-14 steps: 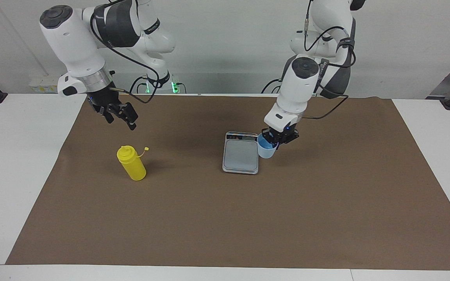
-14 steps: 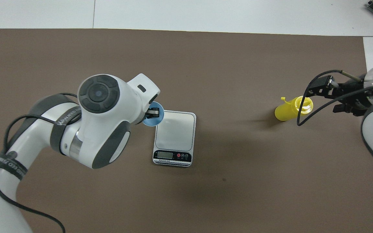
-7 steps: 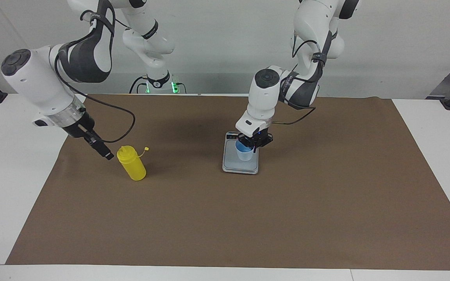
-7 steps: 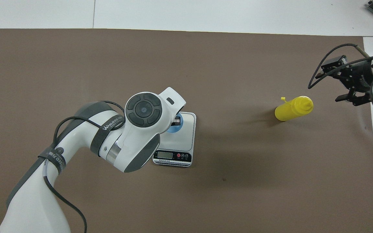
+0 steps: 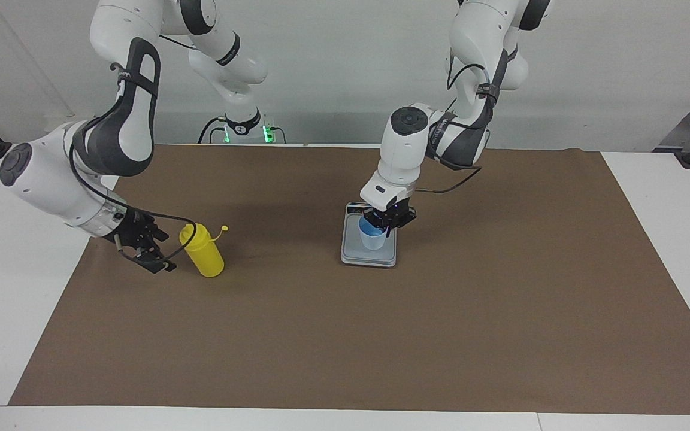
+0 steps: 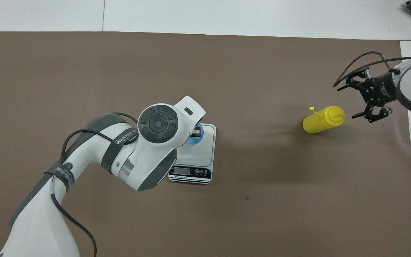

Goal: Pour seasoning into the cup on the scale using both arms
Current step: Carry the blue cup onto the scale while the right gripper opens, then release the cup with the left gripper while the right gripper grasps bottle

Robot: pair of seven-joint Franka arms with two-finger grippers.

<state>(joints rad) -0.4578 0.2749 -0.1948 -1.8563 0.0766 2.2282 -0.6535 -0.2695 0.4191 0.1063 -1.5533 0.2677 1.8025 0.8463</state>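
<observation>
The small cap (image 6: 311, 109) sticks out on a thin strap (image 6: 315, 112), so I expect it to come along, still poking out sideways, when I tilt the yellow seasoning bottle.
The yellow seasoning bottle (image 5: 202, 251) (image 6: 322, 120) stands upright on the brown mat toward the right arm's end of the table, its small cap hanging off the nozzle. My right gripper (image 5: 160, 252) (image 6: 346, 102) is low beside it, turned sideways and open, with the bottle outside its fingers. The light blue cup (image 5: 373, 237) (image 6: 193, 136) sits on the plate of the silver-grey scale (image 5: 359, 254) (image 6: 202, 154). My left gripper (image 5: 384, 222) is shut on the cup's rim from above. In the overhead view the left wrist hides most of the cup.
A brown mat (image 5: 381, 335) covers the middle of the white table (image 5: 9, 281). A black cable (image 5: 168, 216) loops from the right wrist close to the bottle's top. The scale's display strip (image 6: 190, 172) faces the robots.
The left arm carried the cup from beside the scale onto its plate. The right gripper came down from above the mat to the bottle's side and turned sideways.
</observation>
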